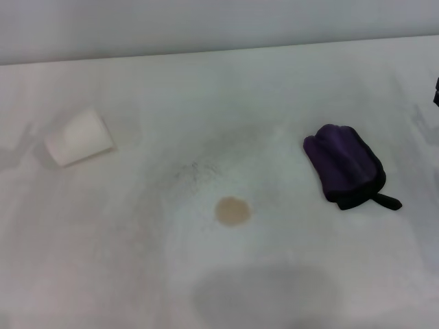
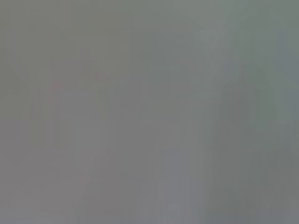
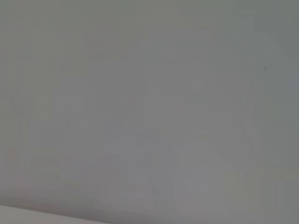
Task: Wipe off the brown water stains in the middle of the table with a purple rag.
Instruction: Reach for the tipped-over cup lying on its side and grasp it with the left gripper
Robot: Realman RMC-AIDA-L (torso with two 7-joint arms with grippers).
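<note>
The white paper cup (image 1: 80, 138) is lying on its side. Next, I take hold of it near its base (image 1: 57, 149) with my left gripper and set it upright before I wipe the brown water stain.
The purple rag (image 1: 345, 166) lies bunched on the white table (image 1: 288, 89) at the right, its black loop tail pointing toward the front right. The brown water stain (image 1: 232, 211) is a small round tan blot in the middle of the table, left of and nearer than the rag, apart from it. Only a dark sliver of my right gripper (image 1: 436, 92) shows at the right edge, behind and right of the rag and not touching it. My left gripper is out of view. Both wrist views show only plain grey surface.
A white paper cup (image 1: 79, 137) lies on its side at the left of the table. Faint grey speckled smudges (image 1: 195, 170) lie just behind the stain. The table's far edge meets a grey wall (image 1: 206, 24).
</note>
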